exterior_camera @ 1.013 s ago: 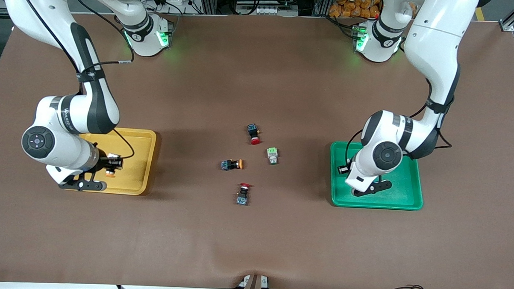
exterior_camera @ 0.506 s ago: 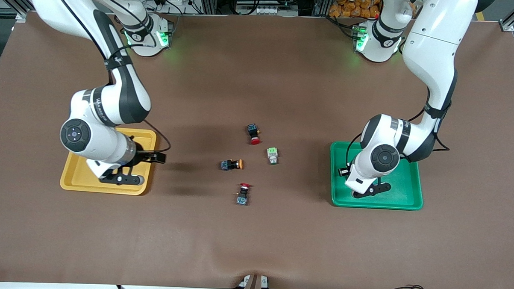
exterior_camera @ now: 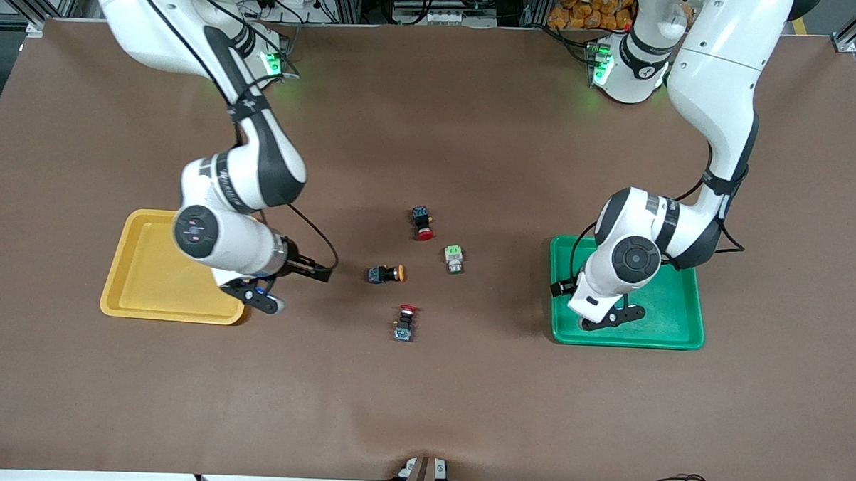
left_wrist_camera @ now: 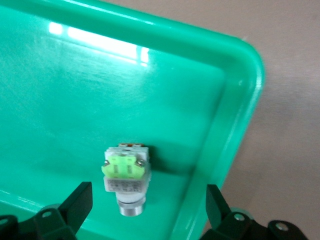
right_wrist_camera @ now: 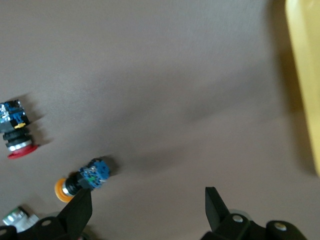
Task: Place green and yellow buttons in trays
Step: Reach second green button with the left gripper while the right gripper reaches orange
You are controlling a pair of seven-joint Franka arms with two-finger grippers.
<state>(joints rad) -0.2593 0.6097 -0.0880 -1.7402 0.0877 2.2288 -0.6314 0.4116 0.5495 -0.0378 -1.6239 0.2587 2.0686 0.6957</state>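
The robot's arm hides a corner of the yellow tray, so the robot should expect a yellow-capped button out of sight there when it carries another one over.
A grey and lime-green button lies in the green tray by a corner of its rim. My left gripper is open over it, a finger on each side and clear of it; it is hidden in the front view. My right gripper is open and empty, low over the table between the yellow tray and a yellow-capped button, which also shows in the right wrist view. A second green button lies on the table mid-way. The right arm hides one corner of the yellow tray.
Two red-capped buttons lie mid-table, one farther from the front camera than the yellow one and one nearer. The yellow tray's rim shows in the right wrist view. Bare brown mat surrounds the buttons.
My right arm has swung from over the yellow tray out toward the yellow-capped button at mid-table, gripper now empty. My left arm has shifted slightly over the green tray.
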